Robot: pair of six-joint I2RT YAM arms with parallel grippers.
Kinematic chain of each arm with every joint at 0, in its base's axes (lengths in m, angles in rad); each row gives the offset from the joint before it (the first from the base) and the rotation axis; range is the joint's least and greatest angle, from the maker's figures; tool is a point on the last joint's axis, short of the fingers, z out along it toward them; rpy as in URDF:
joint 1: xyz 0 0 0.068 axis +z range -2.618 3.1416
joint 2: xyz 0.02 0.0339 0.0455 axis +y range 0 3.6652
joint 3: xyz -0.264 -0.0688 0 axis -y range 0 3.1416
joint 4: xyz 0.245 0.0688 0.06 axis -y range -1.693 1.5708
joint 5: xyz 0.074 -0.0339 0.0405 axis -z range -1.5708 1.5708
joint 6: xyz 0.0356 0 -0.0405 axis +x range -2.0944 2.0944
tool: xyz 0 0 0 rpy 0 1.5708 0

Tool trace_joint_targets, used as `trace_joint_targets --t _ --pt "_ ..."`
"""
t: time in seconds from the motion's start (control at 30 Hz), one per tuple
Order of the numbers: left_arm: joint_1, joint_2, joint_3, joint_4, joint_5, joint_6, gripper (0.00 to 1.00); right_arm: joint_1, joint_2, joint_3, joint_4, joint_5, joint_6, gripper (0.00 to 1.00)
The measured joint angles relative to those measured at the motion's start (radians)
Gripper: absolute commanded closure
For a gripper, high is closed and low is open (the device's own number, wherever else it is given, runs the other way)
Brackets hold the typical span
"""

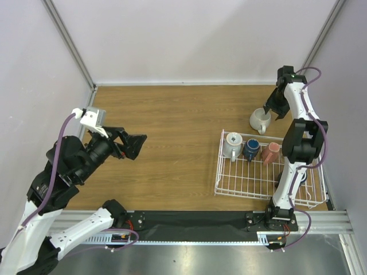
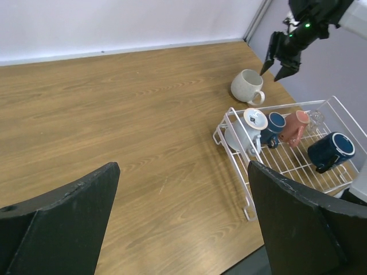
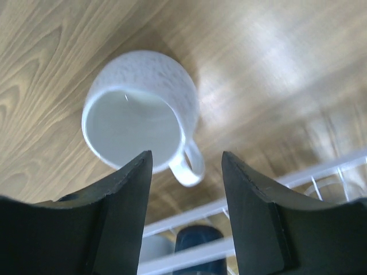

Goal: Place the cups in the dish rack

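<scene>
The cream-white mug (image 1: 260,120) is past the rack and far away from my left gripper. My right gripper should move it to the clear tabletop (image 1: 179,164) for my left gripper.
The white wire dish rack (image 1: 218,172) sits at the right, also in the left wrist view (image 2: 289,166). Along its far side lie a pale grey-blue mug (image 1: 233,144), a dark blue cup (image 1: 250,149) and a reddish-pink cup (image 1: 270,152). The left wrist view also shows a second dark blue mug (image 2: 331,150) and a small clear glass (image 2: 315,118) in the rack. A cream-white mug (image 1: 260,120) stands upright on the table just beyond the rack. My right gripper (image 3: 186,160) is open just above this mug (image 3: 140,114), over its handle. My left gripper (image 2: 182,169) is open and empty, far left.
My right arm (image 1: 298,143) rises from its base beside the rack's near right corner and crosses over the rack's right side. Pale walls with metal posts (image 1: 69,43) close the table at the back and sides. A black strip (image 1: 189,220) runs along the near edge.
</scene>
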Motion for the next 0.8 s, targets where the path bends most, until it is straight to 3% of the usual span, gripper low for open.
trace_joint_targets --t 0.23,0.6,0.73,0.8 --pt "0.0 0.058 0.039 -0.018 0.032 -0.037 0.0 0.004 0.087 0.019 0.019 -0.04 -0.06 0.48" --pt "0.0 0.111 0.064 -0.008 0.111 -0.112 0.0 -0.01 0.148 0.037 0.034 -0.074 -0.08 0.69" --pt "0.0 0.132 0.087 0.02 0.155 -0.129 0.0 -0.013 0.156 0.045 0.022 -0.082 -0.077 0.85" --pt "0.0 0.135 0.087 0.034 0.163 -0.132 0.0 -0.013 0.168 0.048 0.03 -0.09 -0.073 0.97"
